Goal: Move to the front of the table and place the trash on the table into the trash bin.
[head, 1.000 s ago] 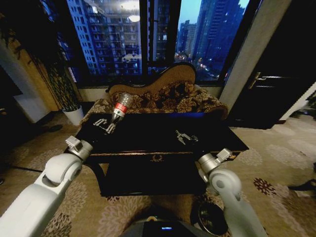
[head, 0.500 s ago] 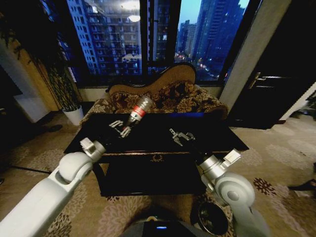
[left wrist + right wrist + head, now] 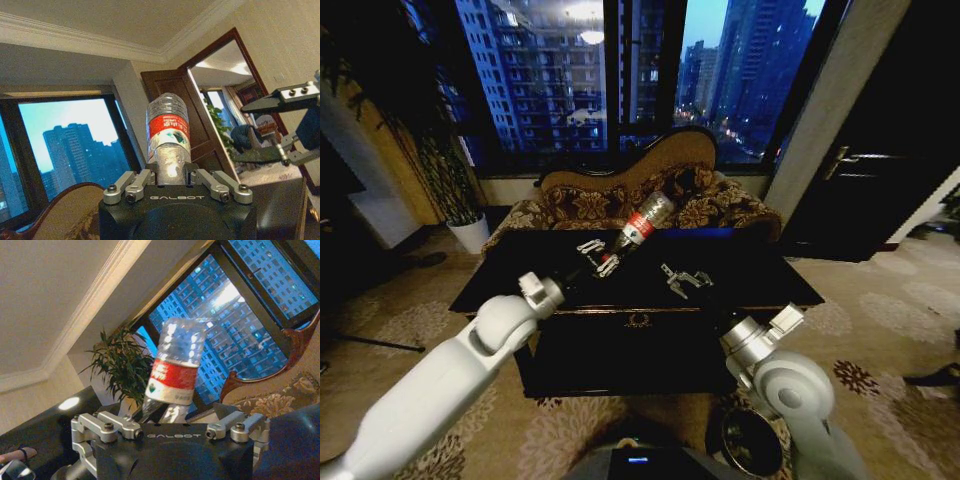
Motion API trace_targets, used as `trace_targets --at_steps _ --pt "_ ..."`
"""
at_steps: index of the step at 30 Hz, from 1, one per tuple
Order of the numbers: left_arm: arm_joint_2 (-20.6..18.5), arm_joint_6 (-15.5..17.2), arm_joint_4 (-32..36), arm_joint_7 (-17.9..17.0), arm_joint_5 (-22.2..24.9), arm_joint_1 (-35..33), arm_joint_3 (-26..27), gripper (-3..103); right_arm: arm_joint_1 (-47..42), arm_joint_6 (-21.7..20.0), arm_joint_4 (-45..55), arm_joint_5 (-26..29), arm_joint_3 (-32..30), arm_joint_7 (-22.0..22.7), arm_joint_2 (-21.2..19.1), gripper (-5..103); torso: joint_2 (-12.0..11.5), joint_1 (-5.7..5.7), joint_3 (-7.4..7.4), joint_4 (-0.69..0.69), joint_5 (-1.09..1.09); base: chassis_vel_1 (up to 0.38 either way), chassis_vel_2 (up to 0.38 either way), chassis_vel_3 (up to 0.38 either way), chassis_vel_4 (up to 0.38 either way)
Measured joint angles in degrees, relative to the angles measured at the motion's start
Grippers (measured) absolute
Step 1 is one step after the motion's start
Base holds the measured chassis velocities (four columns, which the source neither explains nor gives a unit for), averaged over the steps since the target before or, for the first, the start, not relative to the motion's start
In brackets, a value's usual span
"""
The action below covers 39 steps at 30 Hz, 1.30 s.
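Note:
The clear plastic bottle point(image 3: 643, 222) should turn out empty when I carry it to the trash bin, because the window is visible through the bottle's upper end point(image 3: 183, 341).
My left gripper point(image 3: 603, 262) is shut on the neck of a clear plastic bottle point(image 3: 645, 222) with a red label, holding it tilted above the middle of the black table point(image 3: 760, 262). The left wrist view has the bottle point(image 3: 168, 132) standing up out of that gripper point(image 3: 168, 171). A short way to the right of the bottle, my right gripper point(image 3: 678, 281) hangs open over the table, its two fingers point(image 3: 280, 97) spread apart with nothing between them. Past my right hand the bottle point(image 3: 177, 367) shows against the window. The trash bin point(image 3: 750, 440) stands on the carpet at the table's near right, beside my right arm.
A patterned brown sofa point(image 3: 620, 200) runs along the far side of the table under the window. A potted plant point(image 3: 460, 190) stands at the back left and a dark door point(image 3: 880, 160) at the right. Open patterned carpet point(image 3: 880, 330) lies to the table's right.
My left gripper has carried the bottle rightward over the table, from the far left to the middle, tilting it more. The right gripper has drawn slightly left and nearer.

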<state>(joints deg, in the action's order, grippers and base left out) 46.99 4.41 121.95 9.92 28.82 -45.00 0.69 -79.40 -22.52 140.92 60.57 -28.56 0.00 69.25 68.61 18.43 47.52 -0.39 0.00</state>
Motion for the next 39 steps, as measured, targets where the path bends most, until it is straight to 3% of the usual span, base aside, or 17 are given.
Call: trace_targets --at_steps 9,34,37,38,39 --pt "4.43 2.91 1.14 -4.37 -0.27 1.23 -5.70 26 2.61 0.10 -1.65 0.80 -0.98 0.00 -0.88 100 0.00 0.00 0.00 0.00 0.01 0.000 0.000 0.000 0.000" --pt "2.84 4.36 3.95 -6.14 1.75 2.27 -12.65 26 7.51 0.76 -6.39 1.49 -0.90 0.01 -2.01 103 0.00 0.00 0.00 0.01 0.00 0.000 0.000 0.000 0.000" --pt "2.89 4.40 3.86 -6.30 1.72 2.32 -12.66 26 7.40 1.62 -6.64 1.34 -0.86 0.01 -2.11 100 0.00 0.00 0.00 0.01 0.00 0.000 0.000 0.000 0.000" --pt "2.89 4.41 3.80 -6.38 1.68 2.26 -12.66 26 7.26 2.13 -6.76 1.24 -0.89 0.01 -2.20 90 0.00 0.00 0.00 0.01 0.00 0.000 0.000 0.000 0.000" --pt "2.89 4.41 3.80 -6.38 1.68 2.26 -12.66 26 7.26 2.13 -6.76 1.24 -0.89 0.01 -2.20 90 0.00 0.00 0.00 0.01 0.00 0.000 0.000 0.000 0.000"
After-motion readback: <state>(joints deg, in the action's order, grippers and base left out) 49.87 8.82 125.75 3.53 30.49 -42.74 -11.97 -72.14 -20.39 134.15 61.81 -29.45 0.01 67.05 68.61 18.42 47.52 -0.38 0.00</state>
